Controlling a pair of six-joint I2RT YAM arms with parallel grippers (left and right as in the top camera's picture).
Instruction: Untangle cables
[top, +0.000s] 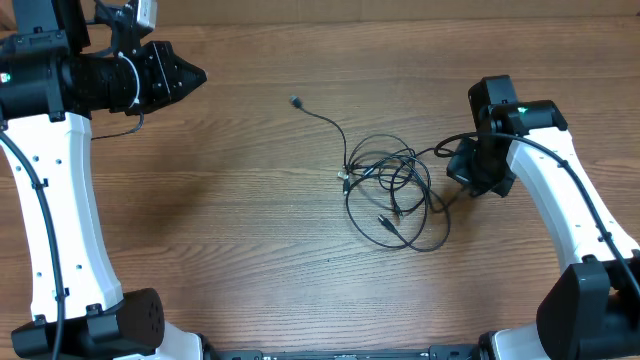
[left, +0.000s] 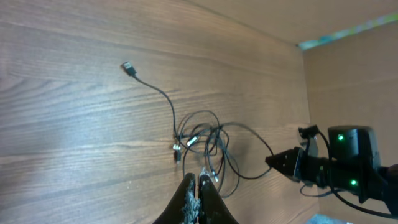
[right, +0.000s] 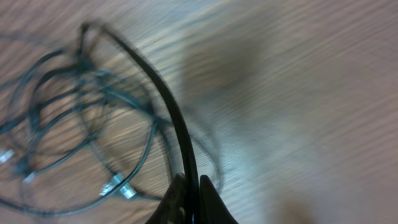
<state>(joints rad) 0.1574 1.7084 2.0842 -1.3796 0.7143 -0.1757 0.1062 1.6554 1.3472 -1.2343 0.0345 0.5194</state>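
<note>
The robot's right gripper holds a strand of cable that runs into a loose, unheld tangle, so the robot should lift the strand of cable and hold the tangle with the left gripper before it pulls.
The cables lie as a loose black tangle at the table's middle right, with one strand running up-left to a small plug. The tangle also shows in the left wrist view and the right wrist view. My right gripper is at the tangle's right edge, shut on a black cable strand that runs up from between its fingers. My left gripper is held above the far left of the table, well away from the cables, with its fingers shut and empty.
The table is brown wood. The white left arm stands along the left side and the white right arm along the right side. The right gripper shows in the left wrist view.
</note>
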